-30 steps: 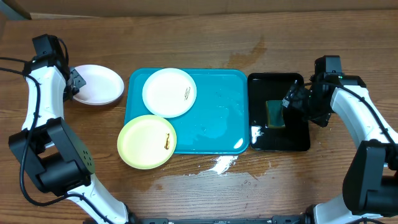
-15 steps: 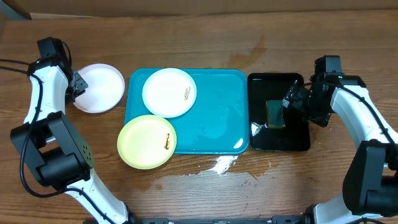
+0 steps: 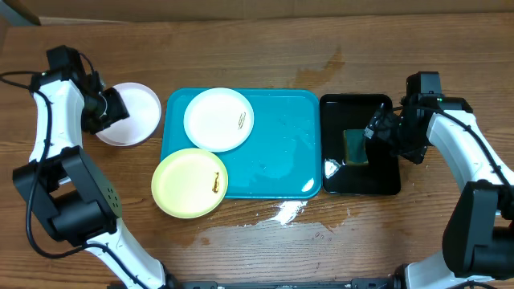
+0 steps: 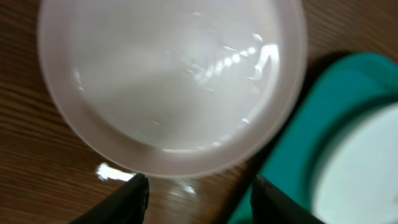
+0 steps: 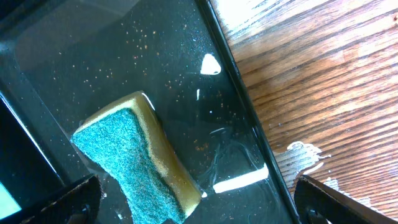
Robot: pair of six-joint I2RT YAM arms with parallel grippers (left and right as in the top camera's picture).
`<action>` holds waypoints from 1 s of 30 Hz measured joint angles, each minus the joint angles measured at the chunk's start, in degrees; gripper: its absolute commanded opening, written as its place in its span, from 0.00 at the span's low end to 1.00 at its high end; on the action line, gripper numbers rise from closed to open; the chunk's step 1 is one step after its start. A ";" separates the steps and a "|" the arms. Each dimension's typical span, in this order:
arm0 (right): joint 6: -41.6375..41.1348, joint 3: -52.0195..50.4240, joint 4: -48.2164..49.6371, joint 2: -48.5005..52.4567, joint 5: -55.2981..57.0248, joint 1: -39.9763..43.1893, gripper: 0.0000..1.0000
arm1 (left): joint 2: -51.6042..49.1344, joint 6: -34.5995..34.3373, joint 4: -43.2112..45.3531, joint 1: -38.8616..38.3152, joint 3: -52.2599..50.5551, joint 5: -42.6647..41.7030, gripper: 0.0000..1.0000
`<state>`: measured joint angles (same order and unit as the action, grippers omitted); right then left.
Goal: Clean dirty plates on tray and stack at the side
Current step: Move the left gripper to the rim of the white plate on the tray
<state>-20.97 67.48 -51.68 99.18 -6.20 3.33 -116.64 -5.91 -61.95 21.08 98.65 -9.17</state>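
Observation:
I should keep moving my left gripper toward the tray edge point(image 3: 169, 117) until its fingers are on either side of the smeared white plate's rim point(image 3: 187, 117), because that rim is clear of the yellow-green plate.
A white plate point(image 3: 135, 112) lies flat on the wood just left of the turquoise tray point(image 3: 281, 160). My left gripper point(image 3: 108, 108) hangs over that plate's left edge. In the left wrist view the plate point(image 4: 174, 81) lies past the left gripper point(image 4: 199, 202), which is open with only bare wood between its jaws. A second white plate point(image 3: 218, 119) with a small smear sits at the tray's back left. A yellow-green plate point(image 3: 189, 182) with a dark smear overhangs its front left corner. My right gripper point(image 3: 377, 132) is wide open over a green-yellow sponge point(image 5: 134, 155).
The sponge point(image 3: 353, 146) lies in a glossy black tray point(image 3: 385, 181) right of the turquoise one. Spilled water point(image 3: 289, 211) glistens on the wood in front of the trays. A cardboard wall point(image 3: 241, 8) borders the table's far edge.
My left gripper has opened and let go of the white plate, which now rests flat beside the tray. The right arm has not moved.

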 measured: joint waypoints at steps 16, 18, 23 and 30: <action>0.00 0.00 -0.02 0.00 0.00 0.00 1.00 | 14.73 8.92 -5.51 -21.29 2.80 -8.41 0.61; 0.00 0.00 -0.02 0.00 0.00 0.00 1.00 | 14.45 9.68 -5.53 -23.93 2.80 -8.15 0.64; 0.02 0.00 -0.02 0.00 0.00 0.00 1.00 | 12.87 10.78 -5.33 -28.46 2.80 -7.76 0.58; 0.00 0.00 -0.02 0.00 0.02 0.00 1.00 | 9.14 4.68 -6.78 -28.83 2.80 2.60 0.50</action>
<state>-20.97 67.48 -51.70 99.18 -6.17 3.33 -107.50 -1.23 -68.73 -7.75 101.45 -6.57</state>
